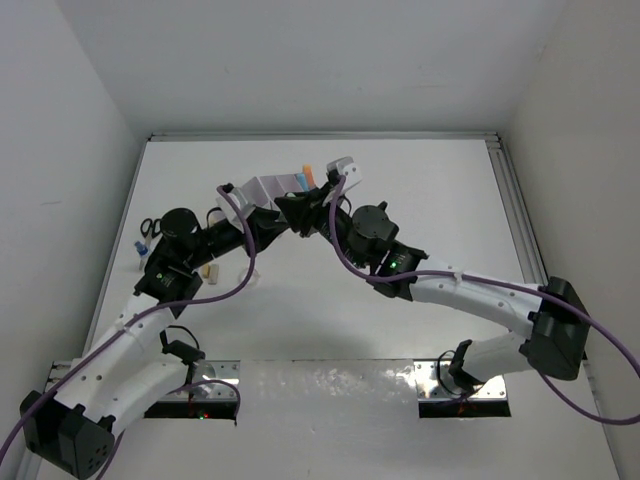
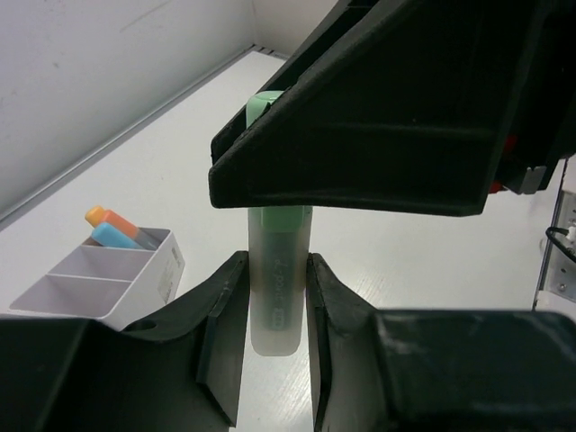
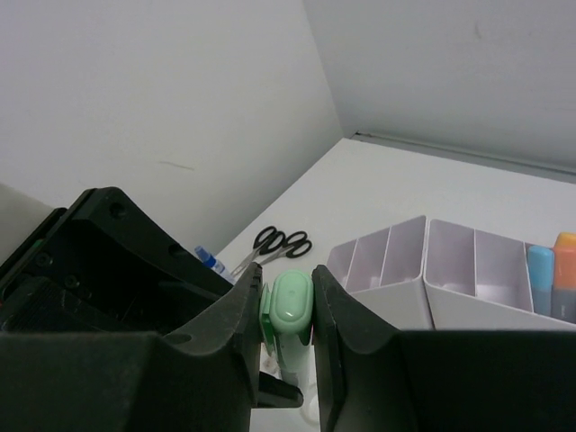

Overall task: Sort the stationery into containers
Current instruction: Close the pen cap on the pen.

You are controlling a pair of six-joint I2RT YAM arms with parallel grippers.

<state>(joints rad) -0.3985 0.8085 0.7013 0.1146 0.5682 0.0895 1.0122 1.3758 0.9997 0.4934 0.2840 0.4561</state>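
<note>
The pen's green cap [image 2: 262, 104] has my right gripper high on it, so next my right gripper takes the pen lower, close to the translucent body [image 2: 279, 221], before my left gripper moves away.
A pale pen with a green cap [image 2: 280, 288] is held between both grippers above the table. My left gripper [image 2: 276, 274] is shut on its translucent body. My right gripper [image 3: 286, 301] is shut on the green cap [image 3: 290, 306], and in the left wrist view it looms as a black bulk [image 2: 387, 117] over the pen. In the top view the two meet in front of the containers [image 1: 285, 186], left gripper [image 1: 272, 222] and right gripper [image 1: 318, 205]. The lilac-white organiser [image 3: 423, 270] holds a blue piece [image 3: 540, 274] and an orange piece [image 3: 565, 265] in one compartment.
Black-handled scissors [image 3: 274, 243] and a blue-capped bottle [image 3: 207, 259] lie by the left wall, scissors [image 1: 150, 226] beyond the bottle [image 1: 140, 247]. A small pale piece [image 1: 210, 270] lies beside the left arm. White walls close the table on three sides.
</note>
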